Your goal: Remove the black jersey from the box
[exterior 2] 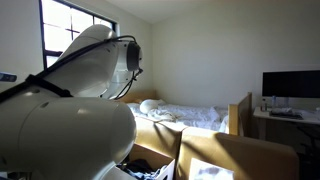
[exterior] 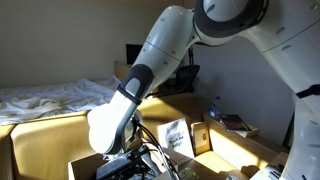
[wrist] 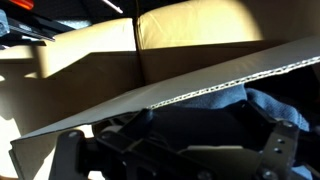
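Observation:
The box's rim (wrist: 105, 113) runs at a slant close by one finger of the robot's gripper, so next the gripper turns square to the box's rim and takes hold of the black jersey further inside the box (wrist: 205, 112).
The box (exterior: 50, 140) is a small open carton in front of a wide tan sofa; it shows in both exterior views (exterior 2: 160, 150) and fills part of the wrist view (wrist: 90, 75). The black jersey (wrist: 190, 115) lies inside it, dark and limp, with blue-grey cloth at the right (wrist: 275, 105). A bit of it shows in an exterior view (exterior 2: 140, 172). My gripper (wrist: 175, 150) is down inside the box, just over the jersey, its fingers wide apart with the fabric between them. In an exterior view the gripper (exterior: 140, 160) is low in the box, partly hidden by the arm.
A bed with white rumpled sheets (exterior: 50, 98) stands behind the box. A smaller carton with a white printed card (exterior: 176, 137) is beside the box. A desk with a monitor (exterior 2: 290, 85) is further back. The box flap edge (wrist: 200, 90) runs close above the gripper.

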Available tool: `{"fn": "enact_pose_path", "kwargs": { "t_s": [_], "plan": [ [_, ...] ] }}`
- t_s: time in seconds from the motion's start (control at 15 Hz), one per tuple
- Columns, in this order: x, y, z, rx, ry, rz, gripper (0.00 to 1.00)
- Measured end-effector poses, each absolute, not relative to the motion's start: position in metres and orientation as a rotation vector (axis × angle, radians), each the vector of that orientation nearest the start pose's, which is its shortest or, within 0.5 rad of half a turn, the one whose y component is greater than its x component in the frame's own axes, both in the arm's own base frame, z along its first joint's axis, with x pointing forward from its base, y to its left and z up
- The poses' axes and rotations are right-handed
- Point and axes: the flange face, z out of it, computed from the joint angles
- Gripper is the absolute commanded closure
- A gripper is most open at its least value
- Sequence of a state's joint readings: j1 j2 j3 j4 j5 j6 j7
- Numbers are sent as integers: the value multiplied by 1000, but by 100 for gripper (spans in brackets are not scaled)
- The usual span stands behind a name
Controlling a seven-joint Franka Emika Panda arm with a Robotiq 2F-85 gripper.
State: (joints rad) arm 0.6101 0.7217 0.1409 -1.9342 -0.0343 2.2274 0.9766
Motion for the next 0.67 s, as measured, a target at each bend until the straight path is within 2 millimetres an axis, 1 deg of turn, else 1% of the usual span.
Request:
{"fn": "enact_pose_path", "kwargs": {
  "t_s": [0.2,0.33,0.4,0.47,0.67],
  "plan": [
    [421,405,103,-3443,279,442,0],
    [424,418,108,-3479,229,425,0],
    [422,423,105,-3486,211,443,0],
    [419,425,95,-3492,193,475,0],
    [403,421,49,-3515,160,596,0]
  ]
}}
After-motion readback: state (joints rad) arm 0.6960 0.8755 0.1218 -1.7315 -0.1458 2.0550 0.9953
